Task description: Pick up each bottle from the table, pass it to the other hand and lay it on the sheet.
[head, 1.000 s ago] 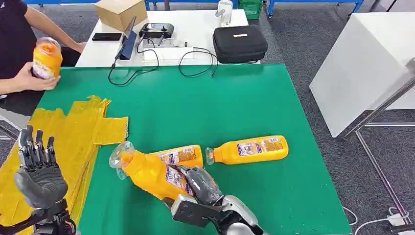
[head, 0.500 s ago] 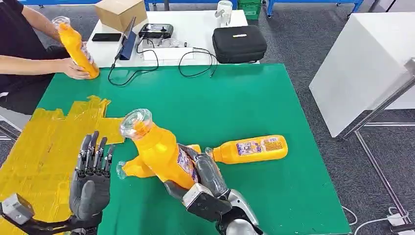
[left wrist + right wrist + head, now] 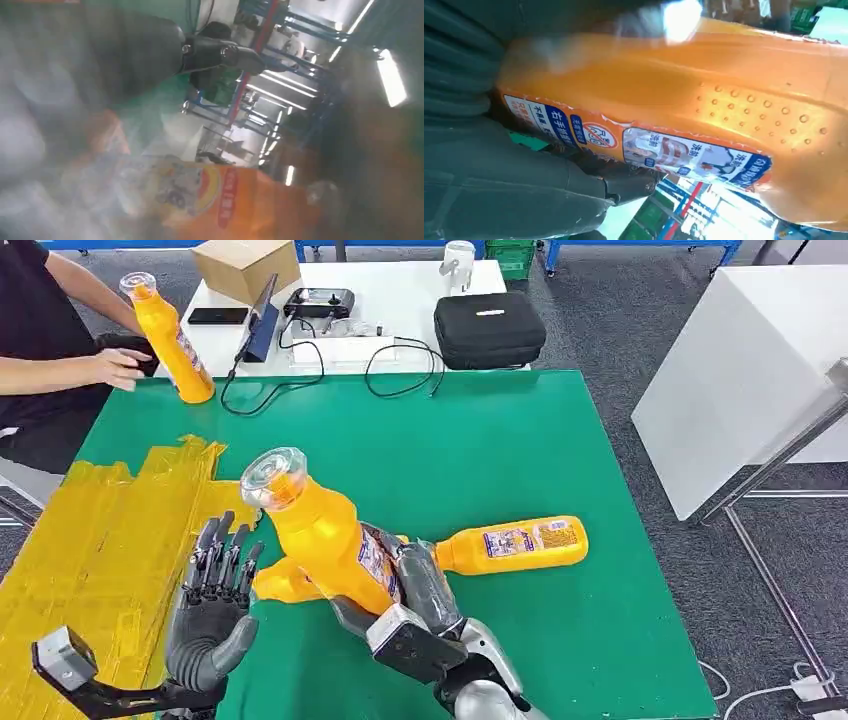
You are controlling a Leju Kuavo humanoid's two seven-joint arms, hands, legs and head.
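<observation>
The orange bottle (image 3: 335, 538) has round sides, and the yellow sheet (image 3: 115, 565) is spread open. The bottle will roll toward the sheet's far edge when I put it down.
My right hand (image 3: 420, 590) grips an orange bottle (image 3: 325, 535) by its lower body and holds it tilted above the green table (image 3: 500, 440), clear cap (image 3: 272, 476) up and to the left. The same bottle (image 3: 704, 100) looms large in the right wrist view. My left hand (image 3: 212, 605) is open, fingers up, just left of that bottle and apart from it. A blurred orange bottle (image 3: 235, 200) shows in the left wrist view. Two more orange bottles lie on the table, one (image 3: 512, 545) to the right and one (image 3: 285, 583) partly hidden behind the held one. The yellow sheet (image 3: 90, 540) covers the table's left side.
A person at the far left stands another orange bottle (image 3: 172, 338) upright on the table's back left corner, hand (image 3: 118, 368) beside it. Behind, a white table (image 3: 400, 300) carries a cardboard box (image 3: 245, 265), a black case (image 3: 490, 330), cables and devices. A white block (image 3: 750, 360) stands right.
My right hand has raised the bottle a little higher. My left hand has moved right toward it. The person has set their bottle upright and let go.
</observation>
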